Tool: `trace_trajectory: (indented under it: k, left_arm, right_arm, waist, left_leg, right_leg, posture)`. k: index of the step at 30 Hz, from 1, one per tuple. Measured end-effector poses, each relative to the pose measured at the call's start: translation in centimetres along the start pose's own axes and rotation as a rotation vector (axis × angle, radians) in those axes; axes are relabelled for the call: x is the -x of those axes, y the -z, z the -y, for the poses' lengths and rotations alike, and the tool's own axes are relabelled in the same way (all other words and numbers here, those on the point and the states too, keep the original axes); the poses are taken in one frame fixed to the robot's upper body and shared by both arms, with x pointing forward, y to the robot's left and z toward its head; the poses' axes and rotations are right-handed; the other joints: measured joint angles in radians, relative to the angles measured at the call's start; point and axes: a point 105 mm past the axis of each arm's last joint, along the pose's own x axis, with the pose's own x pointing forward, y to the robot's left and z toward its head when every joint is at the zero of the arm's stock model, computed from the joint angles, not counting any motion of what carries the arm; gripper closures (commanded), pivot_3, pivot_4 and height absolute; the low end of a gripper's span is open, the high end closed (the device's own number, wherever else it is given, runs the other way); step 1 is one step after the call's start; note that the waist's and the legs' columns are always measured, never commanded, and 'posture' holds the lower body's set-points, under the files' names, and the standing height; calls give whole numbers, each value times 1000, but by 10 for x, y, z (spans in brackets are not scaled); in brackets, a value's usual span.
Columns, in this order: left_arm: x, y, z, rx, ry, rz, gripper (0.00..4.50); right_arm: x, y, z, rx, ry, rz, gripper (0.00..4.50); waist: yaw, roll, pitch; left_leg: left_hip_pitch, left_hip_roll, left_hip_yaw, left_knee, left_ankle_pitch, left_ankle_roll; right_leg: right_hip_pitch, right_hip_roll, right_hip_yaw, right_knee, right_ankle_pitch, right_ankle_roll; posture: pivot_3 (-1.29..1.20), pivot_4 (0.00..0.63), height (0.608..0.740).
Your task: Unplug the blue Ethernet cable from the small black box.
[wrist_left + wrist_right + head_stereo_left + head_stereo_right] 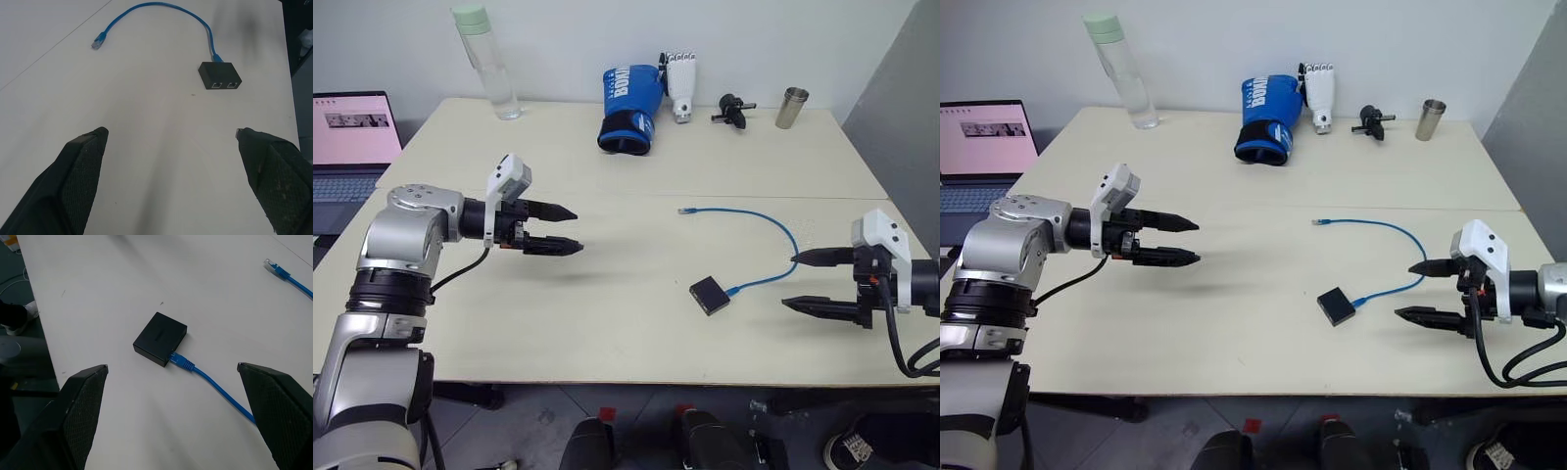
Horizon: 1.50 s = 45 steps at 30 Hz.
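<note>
My gripper will pull the blue Ethernet cable, and its plugged end (732, 291) will slide out and show a matching tip, because the cable's loose end has a clear tip (683, 211).
The small black box (709, 294) lies flat on the cream table, right of centre near the front. The blue Ethernet cable (773, 231) is plugged into the box's right side and arcs back to a loose plug (686, 211) lying on the table. In the right wrist view the box (160, 339) and its blue plug (182, 362) show close up. My left gripper (566, 228) hovers open above the table's left half, pointing right toward the box. Just right of the box, my right gripper (793, 281) is open and empty, with the cable passing near its upper finger.
Along the table's back edge stand a clear bottle with a green cap (487, 64), a blue boxing glove (631, 108), a white robotic hand (682, 85), a small black part (733, 110) and a metal cup (791, 108). A laptop (350, 142) sits off the table's left side.
</note>
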Motion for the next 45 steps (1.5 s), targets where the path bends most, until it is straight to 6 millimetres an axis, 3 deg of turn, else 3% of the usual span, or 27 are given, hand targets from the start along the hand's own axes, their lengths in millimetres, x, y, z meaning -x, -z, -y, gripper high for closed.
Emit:
trace_trajectory:
  k: [27, 33, 37, 40, 45]
  left_arm:
    - [-1, 5, 7, -2, 34, -12, 24]
    - [-12, 15, 33, 1, 124, -35, 24]
    - [-31, 26, 64, -95, 178, -60, 24]
    - [-43, 29, 83, -134, 202, -47, 24]
    - [-57, 32, 98, -167, 143, 12, 24]
  right_arm:
    - [-3, 4, -1, 1, -11, -14, 0]
    - [-24, 16, -3, 37, -88, -35, 0]
    - [-58, 12, 8, 140, -144, 2, 0]
    - [-75, 20, 17, 181, -175, -23, 0]
    - [-88, 35, 29, 272, -236, -98, 0]
  waist:
    - [0, 0, 0]
    - [-1, 0, 0]
    - [-10, 0, 0]
    - [-4, 0, 0]
    - [2, 1, 0]
  left_leg:
    - [0, 0, 0, 0, 0, 0]
    - [0, 0, 0, 1, 0, 0]
    - [2, 1, 2, 1, 0, 0]
    - [1, 1, 1, 1, 0, 0]
    - [2, 0, 2, 1, 0, 0]
  right_leg:
    - [0, 0, 0, 0, 0, 0]
    - [0, 0, 1, 1, 0, 0]
    - [1, 0, 3, 1, 0, 0]
    - [0, 0, 1, 1, 0, 0]
    - [1, -4, 2, 1, 0, 0]
  posture:
    - [0, 150, 740]
    - [0, 150, 740]
    - [0, 150, 740]
    - [0, 150, 740]
    - [0, 150, 740]
